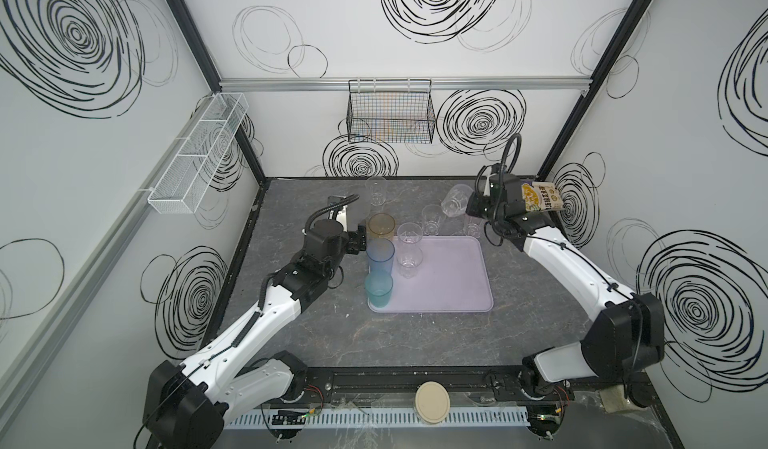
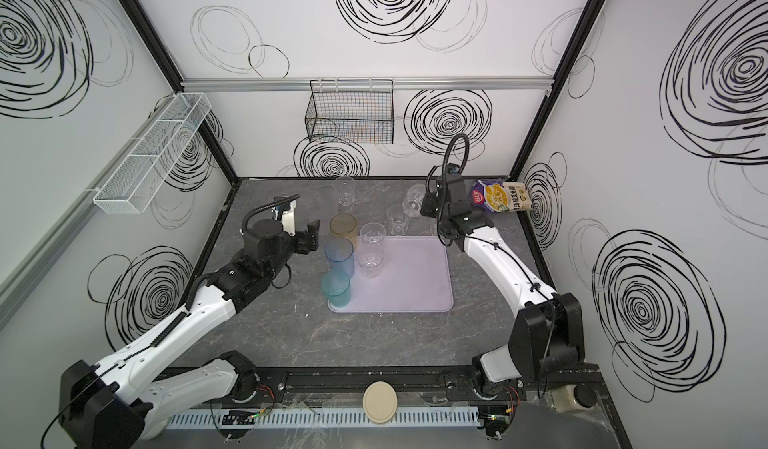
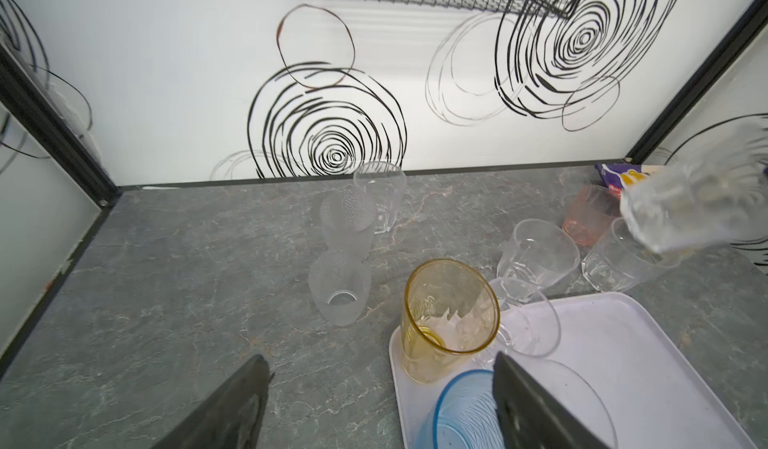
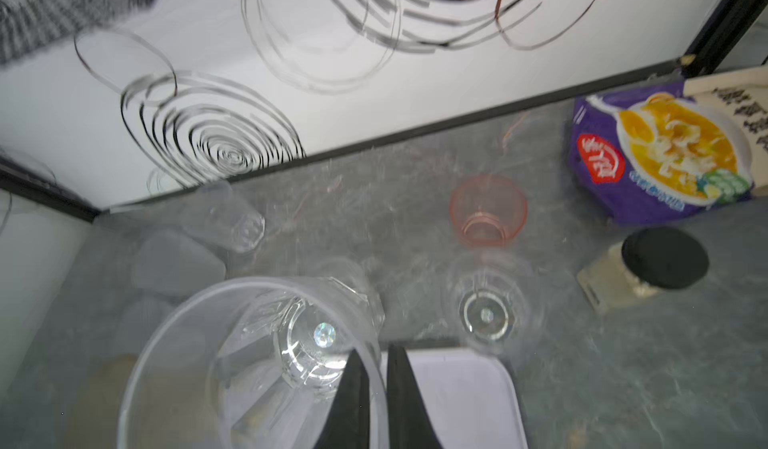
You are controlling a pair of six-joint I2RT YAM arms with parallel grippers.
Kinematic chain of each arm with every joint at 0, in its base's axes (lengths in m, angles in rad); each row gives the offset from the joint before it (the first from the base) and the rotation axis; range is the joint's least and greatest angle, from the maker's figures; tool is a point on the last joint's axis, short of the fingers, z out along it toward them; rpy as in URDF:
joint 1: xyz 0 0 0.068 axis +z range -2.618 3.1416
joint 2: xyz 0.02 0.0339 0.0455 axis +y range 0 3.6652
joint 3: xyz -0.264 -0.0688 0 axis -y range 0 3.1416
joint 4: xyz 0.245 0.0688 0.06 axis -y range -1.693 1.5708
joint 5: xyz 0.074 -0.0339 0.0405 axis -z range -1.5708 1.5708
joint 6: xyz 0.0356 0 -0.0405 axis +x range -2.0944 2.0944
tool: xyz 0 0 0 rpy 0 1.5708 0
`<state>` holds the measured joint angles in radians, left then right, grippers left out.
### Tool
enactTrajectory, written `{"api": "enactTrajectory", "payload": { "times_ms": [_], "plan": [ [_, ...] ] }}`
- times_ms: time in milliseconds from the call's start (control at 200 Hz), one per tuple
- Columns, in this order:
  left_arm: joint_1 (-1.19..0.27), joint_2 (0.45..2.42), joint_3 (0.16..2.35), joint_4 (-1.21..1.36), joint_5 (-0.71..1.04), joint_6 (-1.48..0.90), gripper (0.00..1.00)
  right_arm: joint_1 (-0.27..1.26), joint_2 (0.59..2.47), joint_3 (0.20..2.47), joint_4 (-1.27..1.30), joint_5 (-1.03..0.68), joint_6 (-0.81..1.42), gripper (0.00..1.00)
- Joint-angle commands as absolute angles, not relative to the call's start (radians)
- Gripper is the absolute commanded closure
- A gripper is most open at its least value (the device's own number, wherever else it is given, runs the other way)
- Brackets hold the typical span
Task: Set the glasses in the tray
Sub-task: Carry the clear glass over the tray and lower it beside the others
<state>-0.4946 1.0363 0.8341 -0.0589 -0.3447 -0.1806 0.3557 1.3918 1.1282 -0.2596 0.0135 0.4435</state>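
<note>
My right gripper keeps carrying the clear glass (image 1: 456, 200) by its rim until its base is on the tray, as the spot (image 1: 412, 295) beside the teal glass is free.
The lilac tray (image 1: 453, 276) holds an amber glass (image 1: 381, 226), a tall blue one (image 1: 380, 256), a teal one (image 1: 378, 289) and two clear ones (image 1: 410, 235) along its left side. My left gripper (image 3: 380, 357) stands open just left of the amber glass (image 3: 449, 322), holding nothing. My right gripper (image 4: 375, 355) is shut on the rim of a clear glass (image 4: 232, 364), which hangs tilted over the back right of the table (image 1: 455, 199). Two frosted glasses (image 3: 340, 293), a pink one (image 4: 488, 210) and clear ones (image 4: 486, 314) stand on the table behind the tray.
A noodle packet (image 1: 542, 202) leans in the back right corner, with a small dark-capped bottle (image 4: 648, 268) near it. A black wire basket (image 1: 390, 114) hangs on the back wall and a white mesh shelf (image 1: 199, 156) on the left wall. A cream disc (image 1: 431, 401) lies at the front rail.
</note>
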Motion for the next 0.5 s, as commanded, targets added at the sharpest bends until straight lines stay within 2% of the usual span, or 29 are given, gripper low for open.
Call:
{"api": "enactTrajectory", "payload": {
  "times_ms": [0, 35, 250, 495],
  "plan": [
    [-0.489, 0.991, 0.801, -0.066, -0.45, -0.157, 0.0, 0.437, 1.303, 0.995, -0.336, 0.073, 0.434, 1.0],
    [-0.483, 0.983, 0.778, -0.064, -0.453, -0.185, 0.04, 0.459, 1.28, 0.964, -0.363, 0.087, 0.437, 1.0],
    [-0.474, 0.986, 0.728, -0.043, -0.319, -0.255, 0.04, 0.563, 1.233, 0.914, -0.552, 0.084, 0.441, 1.0],
    [-0.463, 0.993, 0.684, 0.018, -0.253, -0.246, 0.04, 0.712, 1.28, 0.88, -0.538, 0.097, 0.527, 1.0]
  ]
}}
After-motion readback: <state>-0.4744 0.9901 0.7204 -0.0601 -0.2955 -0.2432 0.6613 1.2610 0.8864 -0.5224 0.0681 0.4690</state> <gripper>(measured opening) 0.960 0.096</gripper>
